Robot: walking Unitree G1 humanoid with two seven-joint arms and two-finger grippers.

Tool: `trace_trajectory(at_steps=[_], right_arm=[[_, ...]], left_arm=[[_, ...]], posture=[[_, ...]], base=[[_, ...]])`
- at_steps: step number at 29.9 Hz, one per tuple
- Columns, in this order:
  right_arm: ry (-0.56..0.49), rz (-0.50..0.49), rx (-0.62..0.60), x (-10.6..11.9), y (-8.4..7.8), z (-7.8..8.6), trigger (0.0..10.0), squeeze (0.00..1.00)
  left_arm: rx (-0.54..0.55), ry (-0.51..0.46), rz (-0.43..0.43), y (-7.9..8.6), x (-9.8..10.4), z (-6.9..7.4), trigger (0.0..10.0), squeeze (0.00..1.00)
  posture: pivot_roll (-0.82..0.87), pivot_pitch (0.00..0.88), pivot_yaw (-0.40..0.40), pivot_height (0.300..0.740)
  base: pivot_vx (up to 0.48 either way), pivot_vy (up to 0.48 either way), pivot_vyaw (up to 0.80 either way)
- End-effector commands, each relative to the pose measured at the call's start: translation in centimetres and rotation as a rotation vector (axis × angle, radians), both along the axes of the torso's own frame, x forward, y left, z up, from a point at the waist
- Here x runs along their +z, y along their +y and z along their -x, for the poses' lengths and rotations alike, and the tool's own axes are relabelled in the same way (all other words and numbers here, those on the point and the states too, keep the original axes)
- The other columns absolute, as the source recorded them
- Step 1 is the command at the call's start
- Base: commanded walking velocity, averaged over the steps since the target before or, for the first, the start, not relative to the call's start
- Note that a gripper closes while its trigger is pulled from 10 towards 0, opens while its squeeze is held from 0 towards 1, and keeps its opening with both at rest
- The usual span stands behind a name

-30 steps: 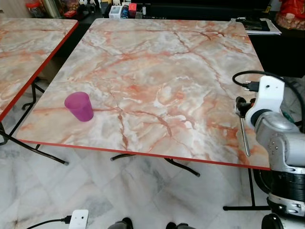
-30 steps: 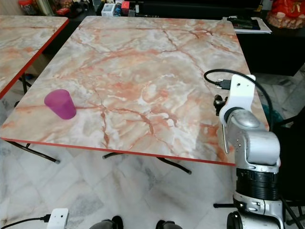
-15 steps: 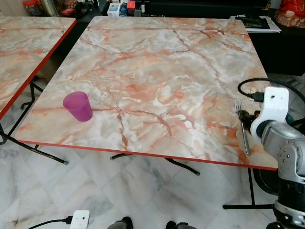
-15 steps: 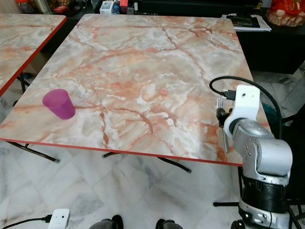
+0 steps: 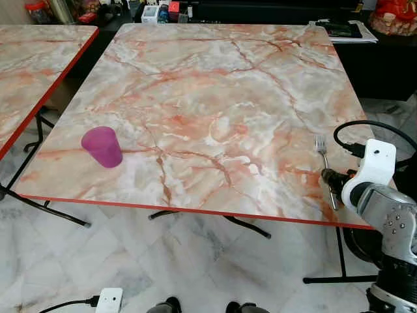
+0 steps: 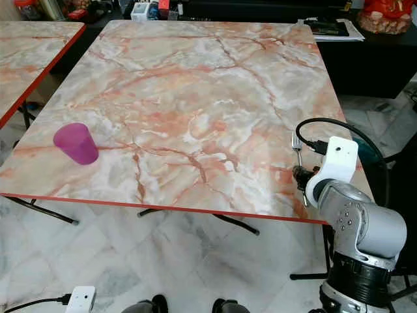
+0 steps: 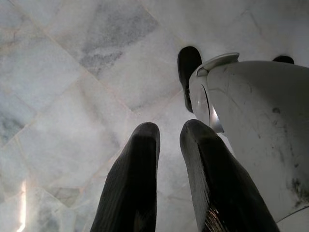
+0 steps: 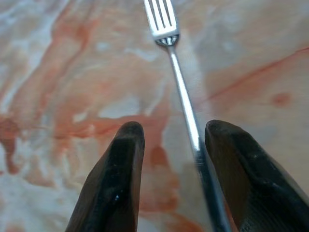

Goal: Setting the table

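Observation:
The fork's handle (image 8: 194,135) runs lengthwise at a slant between the fingers, so the fork will line up with them and stay tines first when I lift it.
A silver fork (image 5: 323,160) lies flat on the marble table (image 5: 215,98) near its right edge, tines pointing away from me. My right gripper (image 8: 174,128) is open just above the tabletop. Its fingers (image 8: 118,179) stand either side of the fork's handle (image 8: 186,111) without closing on it. From the head camera the right gripper (image 5: 331,180) sits over the middle of the handle, mostly hidden by the white wrist. A purple cup (image 5: 102,147) stands upright near the table's front left corner. My left gripper (image 7: 169,130) hangs idle over the floor, open.
A second marble table (image 5: 32,59) stands to the left across a narrow gap. Boxes and jars (image 5: 163,12) line the far side, and a dark counter with papers (image 5: 342,29) is at the back right. My left arm's white camera mount (image 5: 107,300) hangs over the tiled floor.
My right arm has drawn back toward the table's near edge and lower, uncovering the fork's tines. The fork stays on the table. The camera has shifted slightly.

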State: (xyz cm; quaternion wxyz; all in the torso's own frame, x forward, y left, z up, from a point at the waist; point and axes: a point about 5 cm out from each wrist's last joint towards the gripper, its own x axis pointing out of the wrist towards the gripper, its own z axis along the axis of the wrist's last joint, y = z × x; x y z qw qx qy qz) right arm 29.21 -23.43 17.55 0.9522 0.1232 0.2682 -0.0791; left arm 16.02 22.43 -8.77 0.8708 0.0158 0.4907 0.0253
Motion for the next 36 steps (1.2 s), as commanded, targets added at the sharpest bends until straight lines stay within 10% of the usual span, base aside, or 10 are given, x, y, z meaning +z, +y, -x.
trace_trajectory(at_steps=[1, 10, 36], right_arm=[[-0.018, -0.039, 0.018, 0.3, 0.5, -0.5, 10.0, 0.0], [-0.047, -0.015, 0.074, 0.9, 1.8, -1.9, 10.0, 0.0], [-0.008, 0.164, 0.015, 0.7, -1.1, -1.9, 10.0, 0.0]], left_arm=[[-0.008, 0.049, 0.009, -0.1, -0.5, 1.0, 10.0, 0.0], [0.001, 0.049, 0.015, -0.2, -0.5, 0.9, 10.0, 0.0], [-0.006, 0.055, 0.036, -0.2, -0.4, 0.9, 10.0, 0.0]], posture=[[-0.1, 0.223, -0.011, 0.736], [-0.09, 0.233, -0.009, 0.736], [-0.09, 0.277, -0.001, 0.736]], base=[[0.0, 0.0, 0.0], [0.0, 0.0, 0.0], [0.0, 0.0, 0.0]])
